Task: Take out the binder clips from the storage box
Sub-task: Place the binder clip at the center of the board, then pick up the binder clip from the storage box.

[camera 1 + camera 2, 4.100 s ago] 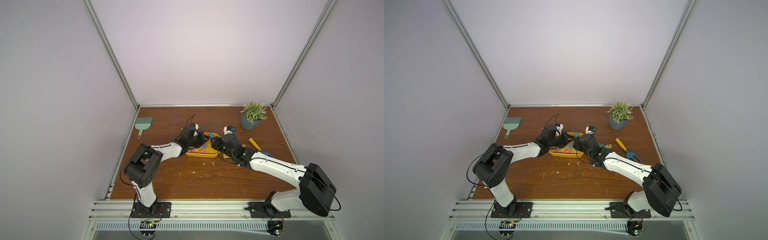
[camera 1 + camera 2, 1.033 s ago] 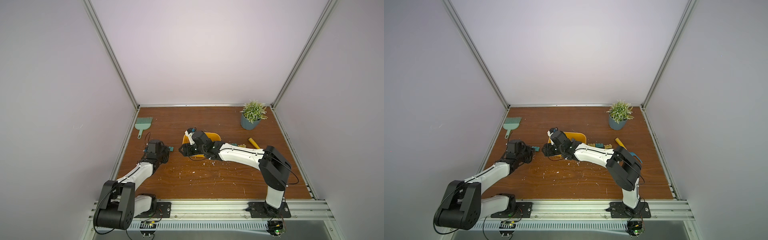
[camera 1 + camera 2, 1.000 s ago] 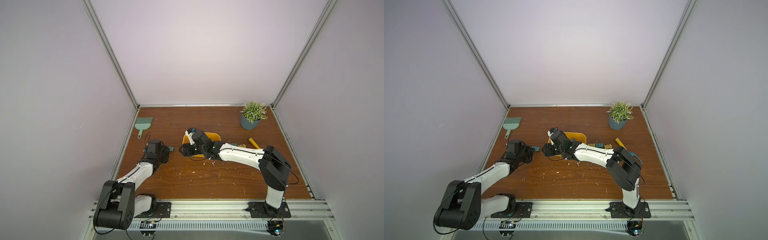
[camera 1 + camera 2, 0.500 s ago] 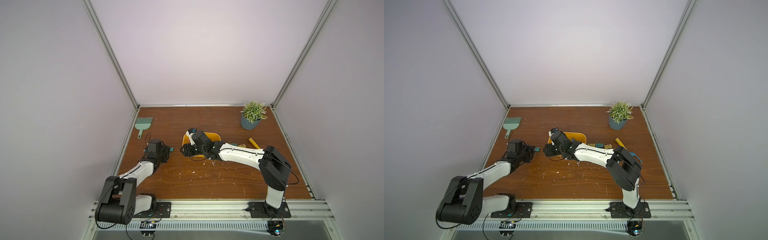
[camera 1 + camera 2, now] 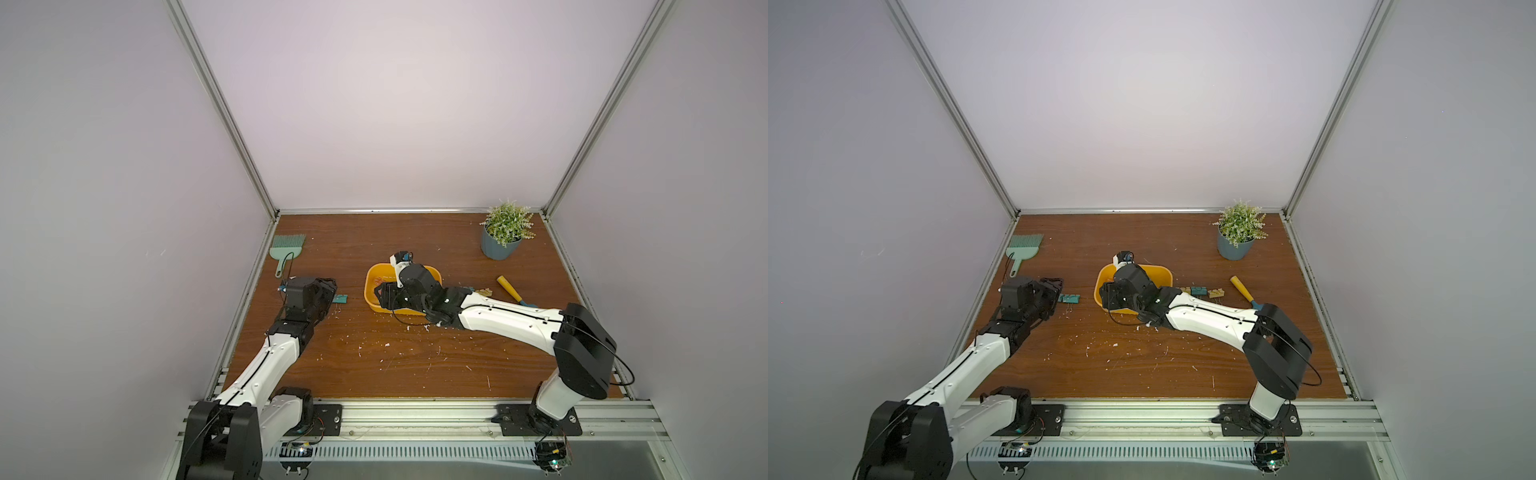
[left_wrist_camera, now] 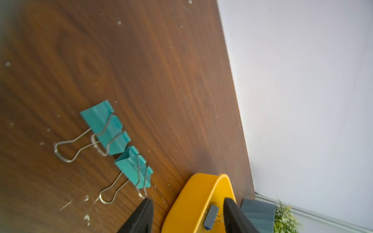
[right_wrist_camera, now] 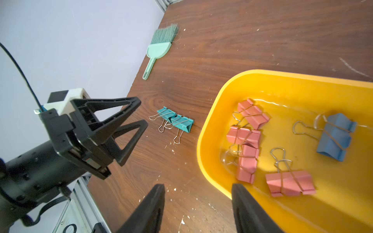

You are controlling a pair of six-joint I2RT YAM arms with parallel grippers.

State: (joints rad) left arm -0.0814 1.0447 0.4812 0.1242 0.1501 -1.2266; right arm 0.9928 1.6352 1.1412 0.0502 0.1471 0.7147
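I keep moving my open left gripper into the yellow storage box [image 5: 1159,276] and close it on the blue clip [image 7: 335,136], because the blue clip lies clear of the pink clips.
The yellow storage box [image 7: 222,94] sits mid-table in both top views [image 5: 372,286] [image 5: 1163,272]. Several pink binder clips [image 7: 252,114] and a blue one [image 7: 336,137] lie inside it. Two teal clips [image 6: 105,127] [image 6: 134,168] lie side by side on the wood left of the box [image 5: 1069,297]. My left gripper [image 6: 187,201] is open and empty, just short of them [image 7: 143,113]. My right gripper [image 7: 198,186] is open over the box's left wall, one finger above the table, one above the rim. More clips [image 5: 1198,291] lie right of the box.
A green hand brush [image 5: 286,249] lies at the back left near the wall rail. A potted plant [image 5: 500,243] stands at the back right, and a yellow-handled trowel [image 5: 511,289] lies right of the box. White specks are scattered over the wood.
My left gripper has opened and let a teal clip down beside the other one on the table. The right gripper has moved right, back over the box.
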